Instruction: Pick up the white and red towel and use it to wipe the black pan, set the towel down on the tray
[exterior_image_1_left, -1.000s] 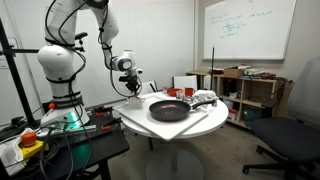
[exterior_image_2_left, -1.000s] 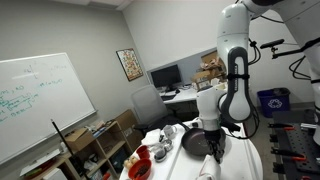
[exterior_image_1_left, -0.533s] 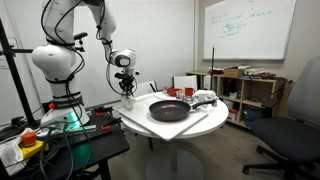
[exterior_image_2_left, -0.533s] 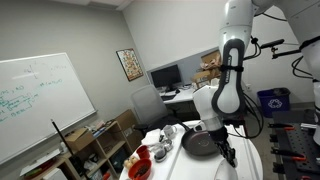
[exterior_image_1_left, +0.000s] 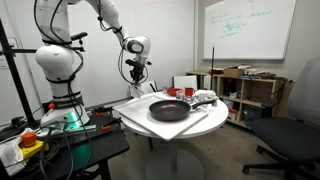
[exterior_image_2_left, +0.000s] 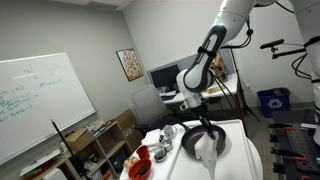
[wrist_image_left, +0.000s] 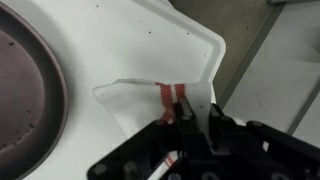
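Observation:
The white and red towel is hanging high up by the tray's corner (wrist_image_left: 211, 46) nearest my base, so next my gripper moves outward and brings the towel down beside the black pan.
My gripper (wrist_image_left: 192, 122) is shut on the white and red towel (wrist_image_left: 140, 98), pinching it near its red stripes. The towel hangs from the fingers above the tray's (wrist_image_left: 130, 35) corner. In an exterior view the gripper (exterior_image_1_left: 137, 78) is raised over the near-arm side of the table, with the towel (exterior_image_1_left: 134, 92) dangling under it. The black pan (exterior_image_1_left: 168, 110) lies on the white tray (exterior_image_1_left: 198, 122); its rim (wrist_image_left: 30, 95) shows at the left of the wrist view. In an exterior view the towel (exterior_image_2_left: 207, 152) hangs in front of the pan (exterior_image_2_left: 188, 143) below the gripper (exterior_image_2_left: 198, 120).
A red bowl (exterior_image_1_left: 172, 92), cups and metal items (exterior_image_1_left: 205, 98) stand behind the pan on the round table (exterior_image_1_left: 135, 118). An office chair (exterior_image_1_left: 288, 140) and shelves (exterior_image_1_left: 250, 88) are beyond the table. The tray's edge drops off to the floor in the wrist view.
The arm has swung up and toward the pan side, lifting the towel off the surface; the towel now hangs free from the shut gripper.

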